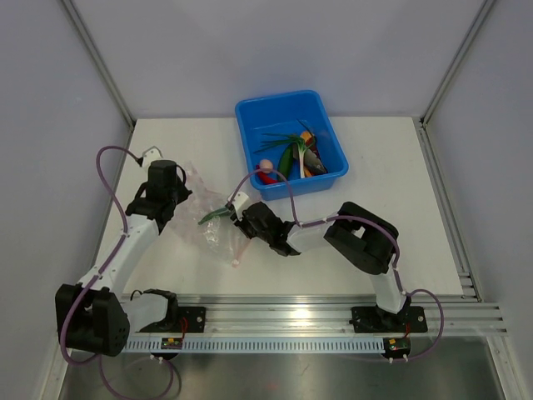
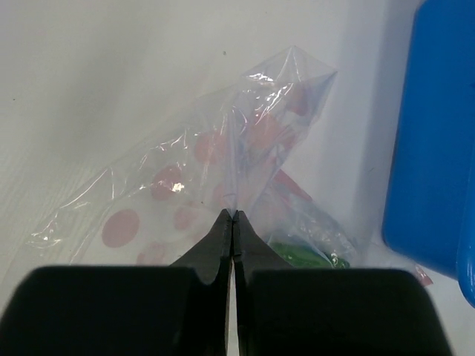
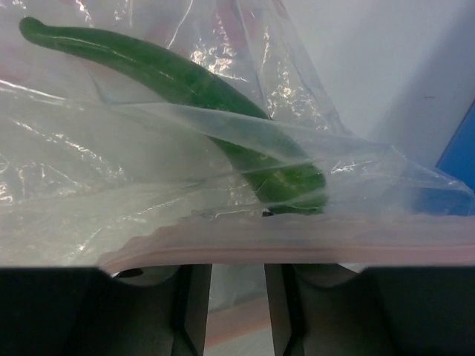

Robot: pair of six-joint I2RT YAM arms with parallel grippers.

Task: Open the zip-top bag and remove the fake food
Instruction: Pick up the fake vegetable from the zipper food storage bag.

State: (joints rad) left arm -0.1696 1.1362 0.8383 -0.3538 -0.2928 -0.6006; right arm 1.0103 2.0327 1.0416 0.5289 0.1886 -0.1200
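The green chilli's thick end is still just short of my right gripper's fingers, so next my left gripper lets go of the fold of film and grips the chilli's middle through the film.
The zip-top bag lies crumpled on the table left of centre, its pinkish zip strip towards my right gripper. A green chilli lies inside it, large in the right wrist view. My left gripper is shut on a fold of the bag, pinching the film at its tips. My right gripper is at the bag's mouth, jaws apart, tips under the zip strip, just short of the chilli's thick end. The rest of the fake food lies in the blue tub.
The blue tub stands at the back centre, right of the bag, and shows at the right edge of both wrist views. A metal rail runs along the near edge. Grey walls close in the left, right and back.
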